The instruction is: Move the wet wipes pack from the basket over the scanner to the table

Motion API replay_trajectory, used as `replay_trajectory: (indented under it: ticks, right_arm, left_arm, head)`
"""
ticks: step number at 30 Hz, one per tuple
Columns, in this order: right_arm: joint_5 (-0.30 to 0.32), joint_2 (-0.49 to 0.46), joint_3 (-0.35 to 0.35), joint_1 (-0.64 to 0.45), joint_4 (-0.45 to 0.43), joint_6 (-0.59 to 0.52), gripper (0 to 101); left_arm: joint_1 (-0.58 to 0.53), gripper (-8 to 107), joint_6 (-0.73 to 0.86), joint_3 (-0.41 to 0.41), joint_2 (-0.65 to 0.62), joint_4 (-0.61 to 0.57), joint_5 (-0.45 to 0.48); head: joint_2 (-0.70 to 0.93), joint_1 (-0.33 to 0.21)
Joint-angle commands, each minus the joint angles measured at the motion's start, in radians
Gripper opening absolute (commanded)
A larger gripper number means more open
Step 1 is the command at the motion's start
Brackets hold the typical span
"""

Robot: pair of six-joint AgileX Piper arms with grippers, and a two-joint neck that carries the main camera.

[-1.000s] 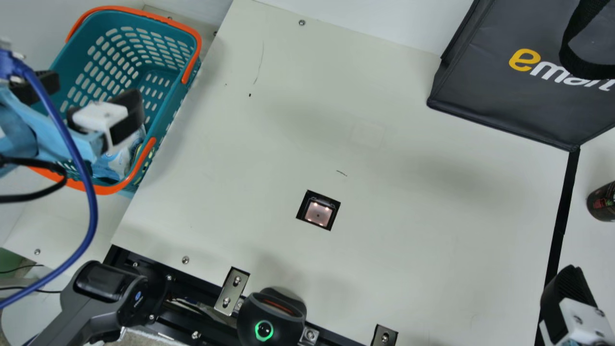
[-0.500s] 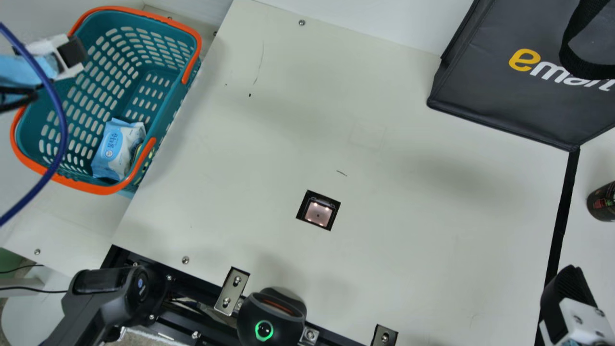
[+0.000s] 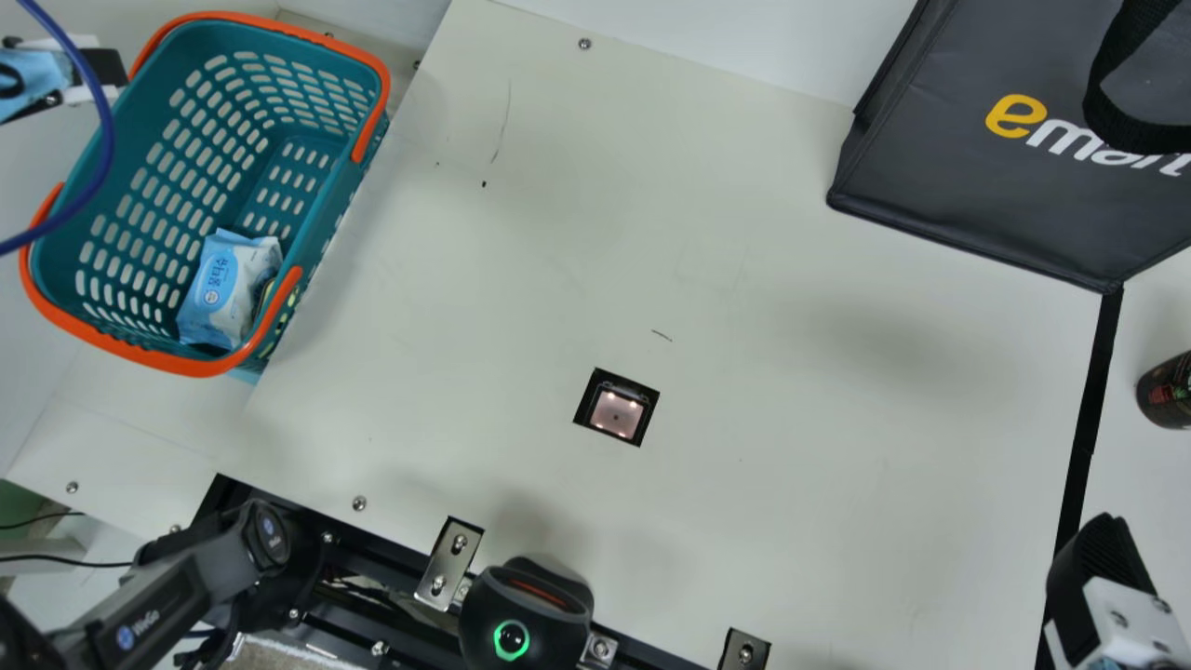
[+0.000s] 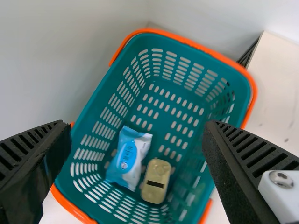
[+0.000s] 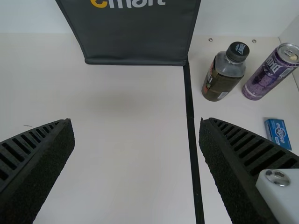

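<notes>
The wet wipes pack has a wrapper creased at the pack's end. I expect its sides to pinch in while its end stays flared when I lift it.
My left gripper is at the upper left in the main view, beside the basket's rim. In the left wrist view the left gripper stands open above the basket, nothing between its fingers. The blue and white wet wipes pack lies in the basket's near end; in the left wrist view the wipes pack is beside a yellowish container. The scanner is a lit square set into the table. My right gripper is at the lower right; in its wrist view the right gripper is open over the table.
A black bag stands at the back right. A bottle, a purple can and a small blue box are on the right side. A second, black scanner device sits at the front edge, and a yellowish container lies in the basket.
My left arm has drawn back from over the basket toward the upper left, uncovering the wipes pack. The right gripper has kept still.
</notes>
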Motion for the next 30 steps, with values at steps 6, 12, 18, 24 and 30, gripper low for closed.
replay_trajectory:
  ticks: [6,12,18,24,30]
  right_arm:
    - [0.000,0.000,0.000,0.000,0.000,0.000,95]
    - [0.000,0.000,0.000,0.000,0.000,0.000,95]
    - [0.000,0.000,0.000,0.000,0.000,0.000,95]
    - [0.000,0.000,0.000,0.000,0.000,0.000,95]
    - [0.000,0.000,0.000,0.000,0.000,0.000,95]
  left_arm:
    - [-0.027,90,0.156,-0.073,0.187,-0.002,0.023]
    - [-0.063,90,0.211,-0.114,0.308,0.016,0.037]
    - [-0.097,90,0.239,-0.131,0.420,0.050,0.029]
    - [-0.123,90,0.226,-0.134,0.516,0.088,0.006]
    - [-0.142,90,0.168,-0.115,0.589,0.129,-0.023]
  head:
    - [0.004,-0.030]
    - [0.004,-0.030]
    - [0.004,-0.030]
    - [0.004,-0.030]
    - [0.004,-0.030]
